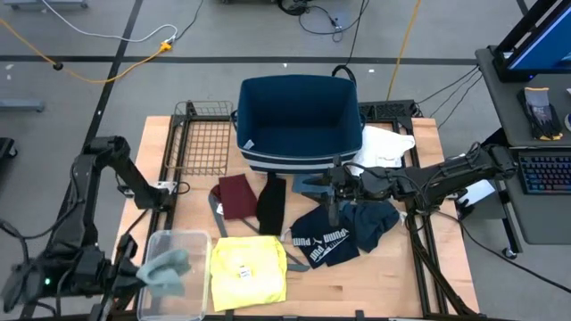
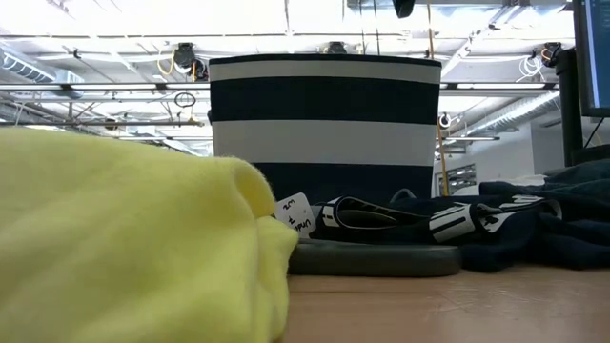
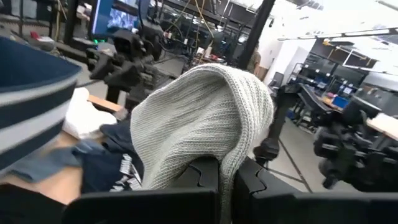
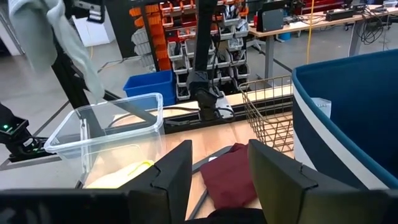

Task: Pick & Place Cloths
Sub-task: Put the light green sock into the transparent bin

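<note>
Next, my left gripper moves back and tips down into the clear plastic bin (image 1: 185,300), because it is pointing level with the grey knitted cloth (image 1: 166,271) above the bin's side.
My left gripper (image 3: 225,169) is shut on a grey knitted cloth (image 3: 199,118) at the table's near left, over a clear plastic bin (image 1: 178,239). On the table lie a yellow T-shirt (image 1: 247,272), a maroon piece (image 1: 237,195), a black piece (image 1: 270,203), navy white-lettered fabric (image 1: 323,242), a grey-blue piece (image 1: 375,223) and a white shirt (image 1: 385,145). My right gripper (image 4: 219,171) stands open and level above the table's middle, in front of the navy striped basket (image 1: 299,120), with nothing between its fingers. My left gripper pinches a bunched part of the grey knitted cloth (image 3: 219,152) between its two shut fingers, which lie level. The cloth (image 4: 43,37) hangs lifted clear, above the clear bin. One layer or several, I cannot tell.
A wire basket (image 1: 201,138) stands at the far left beside the striped basket. A thin grey hanger (image 1: 215,212) lies by the maroon piece. Bare wood (image 1: 357,285) shows along the near right edge. In the low view the yellow T-shirt (image 2: 124,238) fills the near left.
</note>
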